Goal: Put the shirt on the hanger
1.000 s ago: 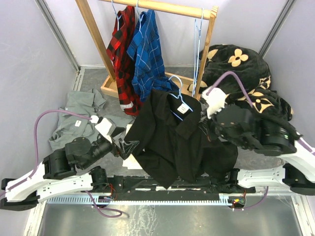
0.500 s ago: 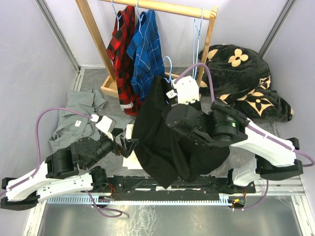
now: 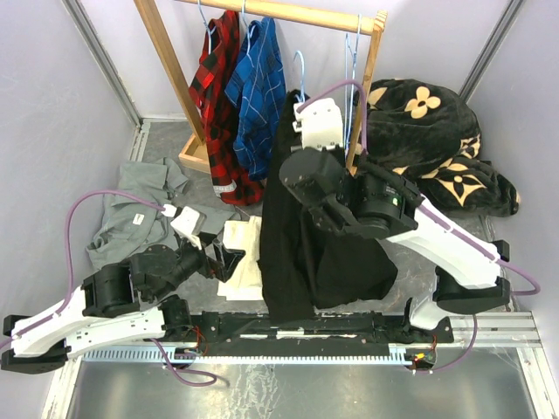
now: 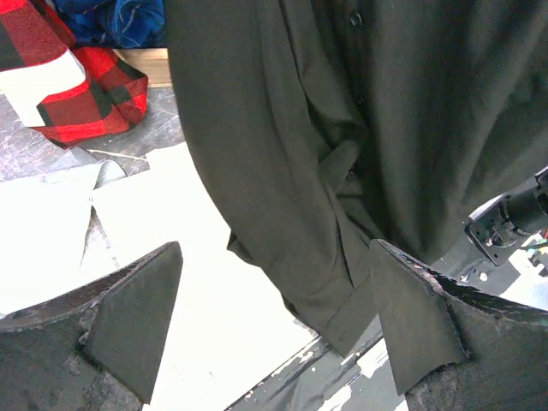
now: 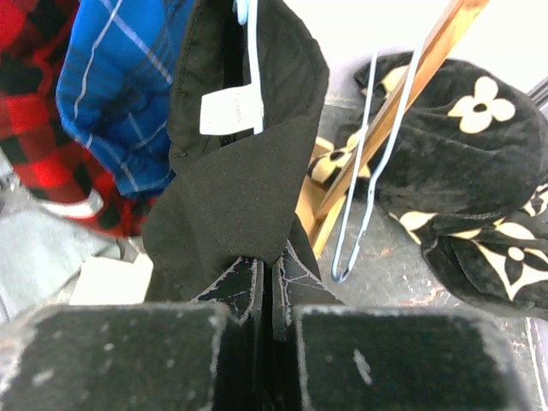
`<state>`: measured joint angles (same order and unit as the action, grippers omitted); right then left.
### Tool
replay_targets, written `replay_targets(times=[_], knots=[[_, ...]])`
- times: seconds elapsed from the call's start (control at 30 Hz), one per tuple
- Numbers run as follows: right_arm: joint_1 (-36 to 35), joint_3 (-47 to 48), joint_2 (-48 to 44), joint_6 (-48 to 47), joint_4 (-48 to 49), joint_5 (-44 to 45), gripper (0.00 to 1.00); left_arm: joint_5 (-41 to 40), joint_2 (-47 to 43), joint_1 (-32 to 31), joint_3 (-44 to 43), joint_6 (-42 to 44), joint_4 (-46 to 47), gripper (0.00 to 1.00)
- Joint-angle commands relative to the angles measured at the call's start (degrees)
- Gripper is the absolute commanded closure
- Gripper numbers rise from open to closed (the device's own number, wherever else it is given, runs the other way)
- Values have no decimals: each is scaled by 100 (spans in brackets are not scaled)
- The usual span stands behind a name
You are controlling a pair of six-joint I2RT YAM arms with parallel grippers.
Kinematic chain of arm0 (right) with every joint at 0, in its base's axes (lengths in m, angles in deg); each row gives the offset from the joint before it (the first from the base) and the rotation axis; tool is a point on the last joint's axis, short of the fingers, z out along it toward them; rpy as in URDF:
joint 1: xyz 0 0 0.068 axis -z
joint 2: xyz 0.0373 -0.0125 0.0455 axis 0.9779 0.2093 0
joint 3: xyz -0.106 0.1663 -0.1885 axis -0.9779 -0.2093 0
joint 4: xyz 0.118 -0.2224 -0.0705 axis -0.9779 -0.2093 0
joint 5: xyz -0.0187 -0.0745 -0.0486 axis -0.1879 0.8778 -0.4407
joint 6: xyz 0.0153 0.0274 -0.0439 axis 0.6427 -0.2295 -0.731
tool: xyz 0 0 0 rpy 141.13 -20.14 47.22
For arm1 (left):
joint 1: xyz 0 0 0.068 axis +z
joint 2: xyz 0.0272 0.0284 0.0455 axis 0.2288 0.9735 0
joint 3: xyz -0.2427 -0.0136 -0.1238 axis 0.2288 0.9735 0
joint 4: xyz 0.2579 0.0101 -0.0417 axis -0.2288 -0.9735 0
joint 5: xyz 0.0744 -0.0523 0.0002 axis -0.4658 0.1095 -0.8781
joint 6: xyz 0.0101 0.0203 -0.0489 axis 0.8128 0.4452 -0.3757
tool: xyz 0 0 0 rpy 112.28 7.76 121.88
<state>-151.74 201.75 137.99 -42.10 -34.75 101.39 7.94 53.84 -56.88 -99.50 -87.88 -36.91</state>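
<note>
My right gripper should keep carrying until the hanger's hook (image 3: 300, 63) catches at a gap on the rack's bar (image 3: 294, 11). The hook is free above the collar and in front of that gap.
The black shirt (image 3: 301, 236) hangs lengthwise in the air in front of the wooden rack. A light-blue hanger (image 3: 300, 70) sticks up out of its collar; in the right wrist view the hanger wire (image 5: 254, 60) runs down beside the white label (image 5: 231, 111). My right gripper (image 5: 272, 261) is shut on the black fabric just below the collar. My left gripper (image 3: 229, 260) is low at the left, open, with nothing between its fingers (image 4: 137, 317). The shirt's lower hem (image 4: 342, 300) hangs just beyond them.
On the wooden rack (image 3: 166, 52) hang a red plaid shirt (image 3: 217, 96), a blue plaid shirt (image 3: 258, 87) and spare blue hangers (image 3: 354, 78). A grey shirt (image 3: 140, 205) lies at the left, a black flowered blanket (image 3: 428, 131) at the right, white sheets (image 3: 244, 262) under the shirt.
My right arm has swung up and towards the rack, lifting the black shirt from a spread-out slump to a narrow vertical hang. The left gripper has stayed about where it was.
</note>
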Motion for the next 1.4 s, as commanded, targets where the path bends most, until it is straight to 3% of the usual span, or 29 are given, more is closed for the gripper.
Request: replay_targets(times=[0.0, 0.3, 0.73, 1.0, 1.37], knots=[[483, 289, 92, -1380, 1906, 97, 100, -189, -67, -5, 65, -394, 52, 5], [1455, 1237, 1051, -2277, 2884, -797, 100, -88, 43, -3, 241, -408, 135, 6], [2233, 1977, 1818, -2031, 3144, -1064, 100, -219, -136, -2, 324, -445, 147, 6], [2556, 1826, 1950, -1528, 2784, -1364, 100, -219, -96, -3, 325, -445, 152, 6], [2566, 417, 1308, -1168, 3100, -1794, 98, -237, -37, -3, 342, -453, 152, 6]])
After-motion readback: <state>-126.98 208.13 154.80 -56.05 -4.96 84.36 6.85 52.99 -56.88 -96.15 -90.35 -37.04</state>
